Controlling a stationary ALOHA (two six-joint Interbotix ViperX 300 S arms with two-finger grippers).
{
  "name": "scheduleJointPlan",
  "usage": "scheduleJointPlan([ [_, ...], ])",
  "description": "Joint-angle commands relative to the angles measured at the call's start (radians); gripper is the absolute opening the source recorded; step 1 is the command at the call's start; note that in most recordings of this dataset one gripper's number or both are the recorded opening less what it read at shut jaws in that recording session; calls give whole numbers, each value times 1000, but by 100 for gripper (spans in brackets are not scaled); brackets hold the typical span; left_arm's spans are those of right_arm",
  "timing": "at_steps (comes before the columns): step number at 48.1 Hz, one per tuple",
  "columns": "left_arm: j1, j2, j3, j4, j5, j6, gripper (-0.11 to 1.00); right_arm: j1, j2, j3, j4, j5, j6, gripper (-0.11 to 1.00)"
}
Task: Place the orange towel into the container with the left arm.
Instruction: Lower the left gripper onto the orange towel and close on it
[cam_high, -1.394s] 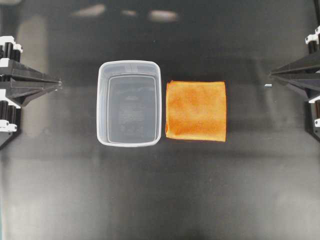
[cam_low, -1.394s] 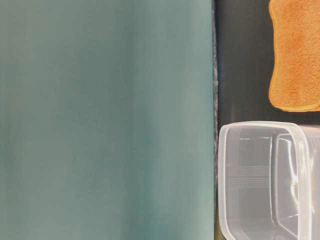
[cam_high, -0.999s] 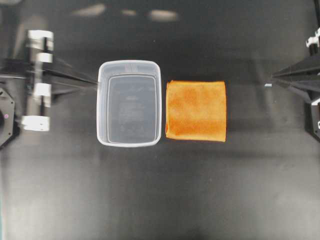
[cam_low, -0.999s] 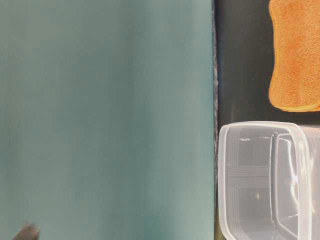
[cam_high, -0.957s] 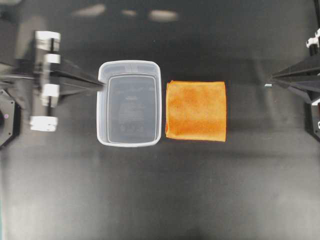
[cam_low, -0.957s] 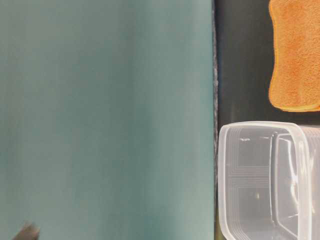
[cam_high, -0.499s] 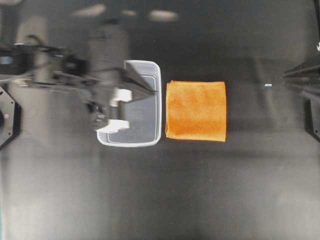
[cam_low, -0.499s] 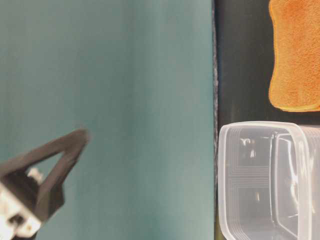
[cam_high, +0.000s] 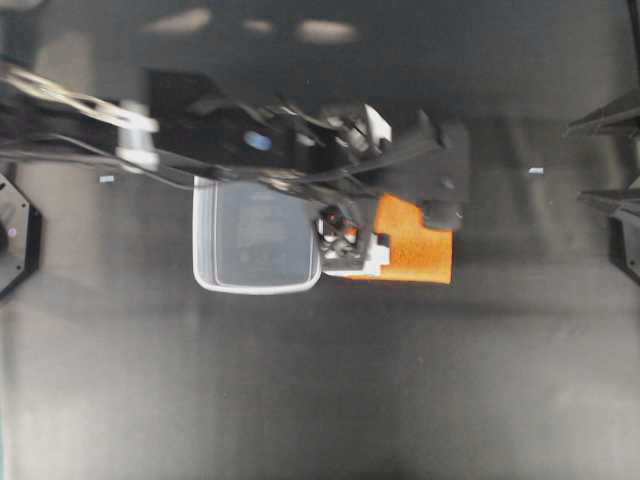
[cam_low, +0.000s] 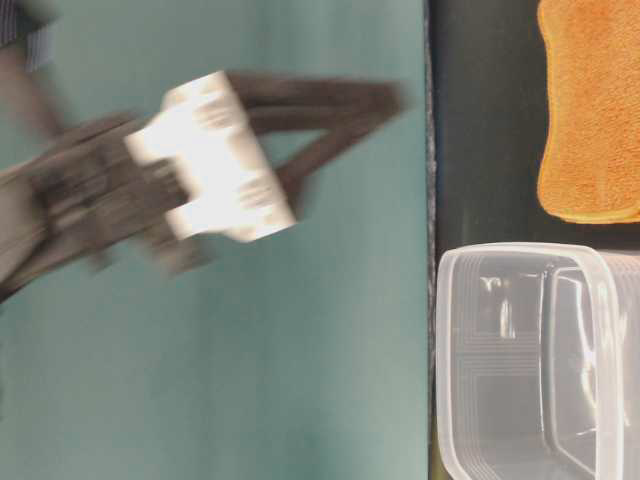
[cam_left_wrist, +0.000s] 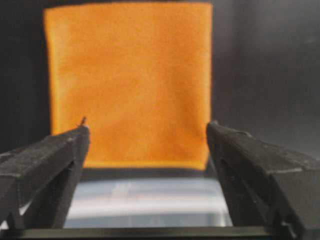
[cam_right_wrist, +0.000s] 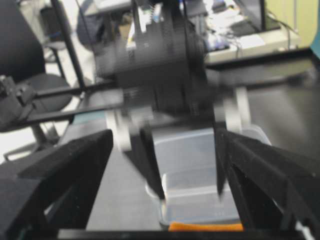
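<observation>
My gripper will make the orange towel bunch into a fold with drooping sides when it lifts, because the orange towel's broad face (cam_left_wrist: 145, 164) lies flat below my open fingers.
The orange towel (cam_high: 412, 250) lies flat on the black table just right of the clear container (cam_high: 250, 245); its upper left part is hidden under my left arm. My left gripper (cam_high: 442, 186) hovers above the towel, open and empty. In the left wrist view the towel (cam_left_wrist: 130, 80) fills the space ahead between the wide-spread jaws of the left gripper (cam_left_wrist: 147, 129), with the container rim (cam_left_wrist: 150, 200) below. My right gripper (cam_high: 603, 162) is open at the right edge. In the right wrist view it (cam_right_wrist: 162, 137) faces the container (cam_right_wrist: 200, 170).
The table-level view shows a teal wall (cam_low: 330, 350), the blurred left arm (cam_low: 210, 170), the towel (cam_low: 590, 110) and the container (cam_low: 540, 360). A small white speck (cam_high: 536, 171) lies on the table right of the towel. The table (cam_high: 300, 380) is black.
My left arm swung from the left edge across the container to above the towel, jaws now spread. My right gripper's jaws went from shut to open.
</observation>
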Motion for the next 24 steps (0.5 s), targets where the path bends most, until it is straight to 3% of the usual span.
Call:
scheduleJointPlan([
  [1,3,52,-55,3,-5,25,91,3,-14,-6,0,3,0,80],
  [24,15,247,-100,3,-17,51,91,3,-196,-3,0,183,3,80],
])
